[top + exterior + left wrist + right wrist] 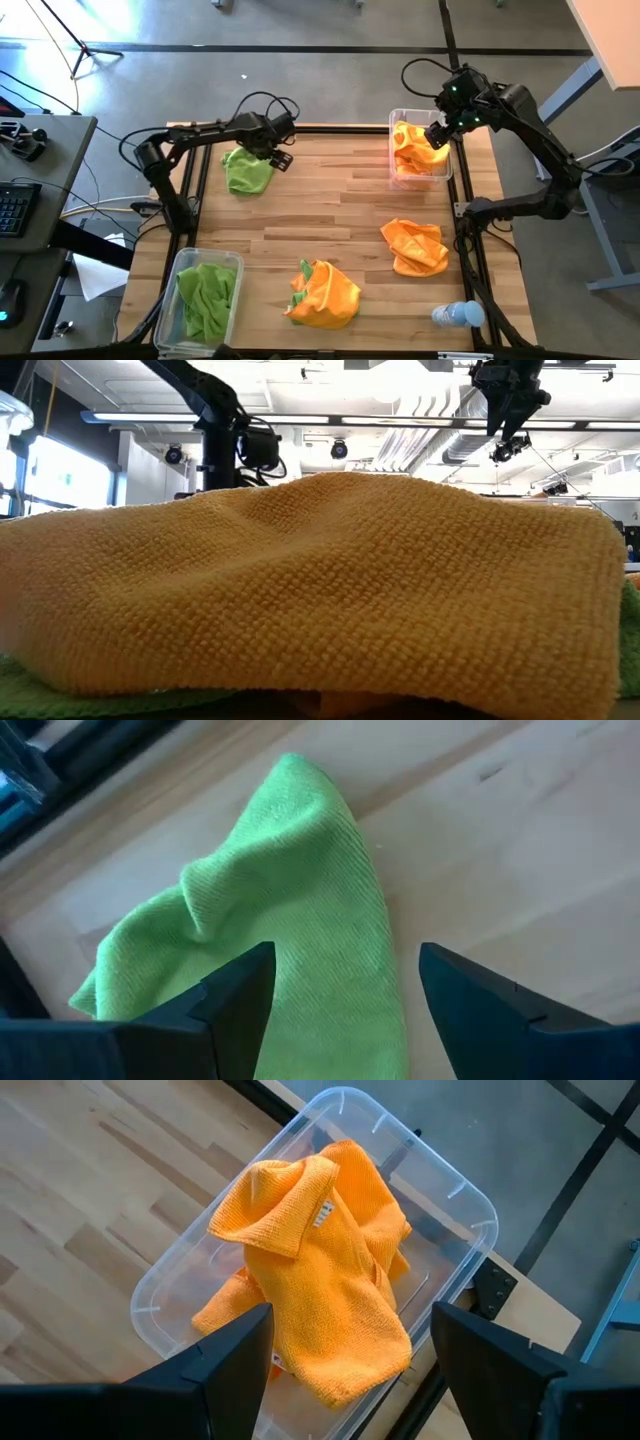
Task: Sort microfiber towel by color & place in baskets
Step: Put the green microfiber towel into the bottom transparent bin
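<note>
My left gripper should move back and grab the towel by its near edge, because it is hanging too far out over the lime green towel's side edge.
A lime green microfiber towel lies crumpled on the table at the far left. My left gripper hangs open just above its right part, and in the wrist view the towel shows between and below the spread fingers. My right gripper is open above the far right basket, which holds an orange towel. The near left basket holds green towels. An orange towel lies loose at the right. Another orange towel lies on a green one near the front edge.
A small clear bottle with a blue cap lies at the near right corner. In the low view the near orange towel fills most of the picture. Bare wood lies in the table's middle, between the towels.
</note>
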